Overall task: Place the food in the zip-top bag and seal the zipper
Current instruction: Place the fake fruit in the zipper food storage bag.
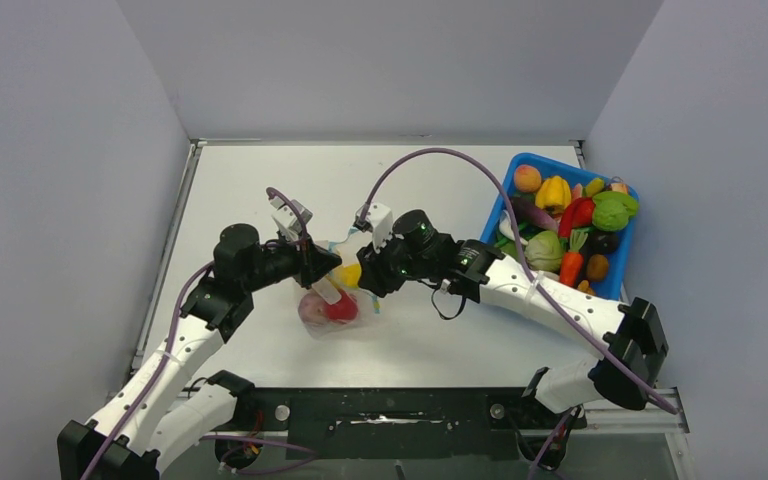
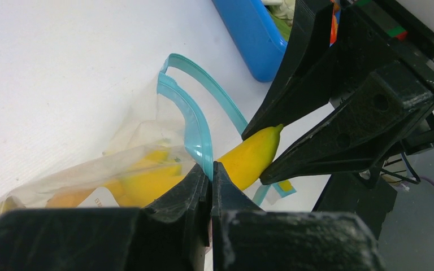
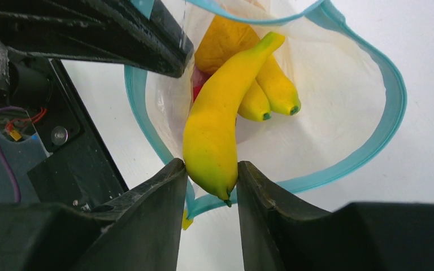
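The yellow banana's far tip (image 3: 272, 42) is through the bag's wide opening, so my right gripper keeps pushing the banana into the bag (image 3: 316, 104) and lets go of it there.
The clear zip-top bag (image 1: 332, 312) lies at mid-table with its mouth held wide. My left gripper (image 2: 211, 168) is shut on the light blue zipper (image 2: 195, 121) at the mouth edge. My right gripper (image 3: 211, 169) is shut on the blunt end of a yellow banana (image 3: 215, 135), whose far tip reaches through the mouth into the bag. In the left wrist view the banana (image 2: 251, 158) sits between the right gripper's black fingers (image 2: 344, 135). Other yellow food (image 3: 271, 84) and a red piece (image 1: 340, 308) lie inside the bag.
A blue bin (image 1: 560, 163) with several more toy fruits and vegetables stands at the right, close behind the right arm. Grey walls enclose the table on the left, back and right. The arms' bases sit on a black rail (image 1: 390, 415) at the near edge.
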You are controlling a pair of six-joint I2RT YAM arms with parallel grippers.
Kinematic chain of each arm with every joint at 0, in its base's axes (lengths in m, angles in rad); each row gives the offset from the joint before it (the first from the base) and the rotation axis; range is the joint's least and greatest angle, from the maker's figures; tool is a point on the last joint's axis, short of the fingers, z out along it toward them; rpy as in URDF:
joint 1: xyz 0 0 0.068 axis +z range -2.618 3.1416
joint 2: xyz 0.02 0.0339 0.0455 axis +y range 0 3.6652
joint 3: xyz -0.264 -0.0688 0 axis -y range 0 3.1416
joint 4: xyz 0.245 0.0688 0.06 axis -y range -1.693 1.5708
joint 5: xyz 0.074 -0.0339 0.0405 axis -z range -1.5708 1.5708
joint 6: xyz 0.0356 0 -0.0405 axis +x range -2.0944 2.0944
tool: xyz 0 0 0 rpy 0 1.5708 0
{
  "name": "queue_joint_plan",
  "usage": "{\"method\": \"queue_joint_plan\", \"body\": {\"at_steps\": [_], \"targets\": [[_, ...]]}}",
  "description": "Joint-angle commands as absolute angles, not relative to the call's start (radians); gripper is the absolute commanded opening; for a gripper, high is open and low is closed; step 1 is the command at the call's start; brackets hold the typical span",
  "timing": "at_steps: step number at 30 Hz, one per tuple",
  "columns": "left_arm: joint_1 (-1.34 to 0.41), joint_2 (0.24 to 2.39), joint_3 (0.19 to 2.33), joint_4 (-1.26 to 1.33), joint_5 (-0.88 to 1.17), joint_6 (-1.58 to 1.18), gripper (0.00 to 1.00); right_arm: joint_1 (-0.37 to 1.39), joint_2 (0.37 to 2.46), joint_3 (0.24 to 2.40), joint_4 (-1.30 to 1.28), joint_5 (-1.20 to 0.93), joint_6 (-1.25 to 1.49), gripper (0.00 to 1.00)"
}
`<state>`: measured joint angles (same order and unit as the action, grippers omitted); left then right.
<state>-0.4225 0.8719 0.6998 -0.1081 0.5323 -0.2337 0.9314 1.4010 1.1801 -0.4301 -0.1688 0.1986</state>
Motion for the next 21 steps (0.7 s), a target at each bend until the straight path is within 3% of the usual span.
{"method": "queue_joint_plan", "body": {"at_steps": [1, 6, 12, 15, 21], "targets": [[-0.420, 0.838, 0.706, -0.020, 0.560, -0.245, 0.00, 0.942, 1.428, 1.160, -0.269, -0.167, 0.222, 0.35], [-0.420, 0.845, 0.706, -0.016, 0.571, -0.250, 0.00, 0.941, 1.412, 1.074, -0.132, -0.142, 0.195, 0.25], [-0.420, 0.839, 0.702, -0.015, 0.570, -0.253, 0.00, 0.947, 1.368, 0.938, 0.085, -0.154, 0.181, 0.25], [-0.420, 0.836, 0.701, -0.015, 0.565, -0.253, 0.00, 0.951, 1.379, 0.941, 0.073, -0.181, 0.181, 0.31], [-0.420, 0.839, 0.703, -0.017, 0.559, -0.252, 0.00, 0.952, 1.360, 1.018, -0.125, -0.084, 0.211, 0.54]]}}
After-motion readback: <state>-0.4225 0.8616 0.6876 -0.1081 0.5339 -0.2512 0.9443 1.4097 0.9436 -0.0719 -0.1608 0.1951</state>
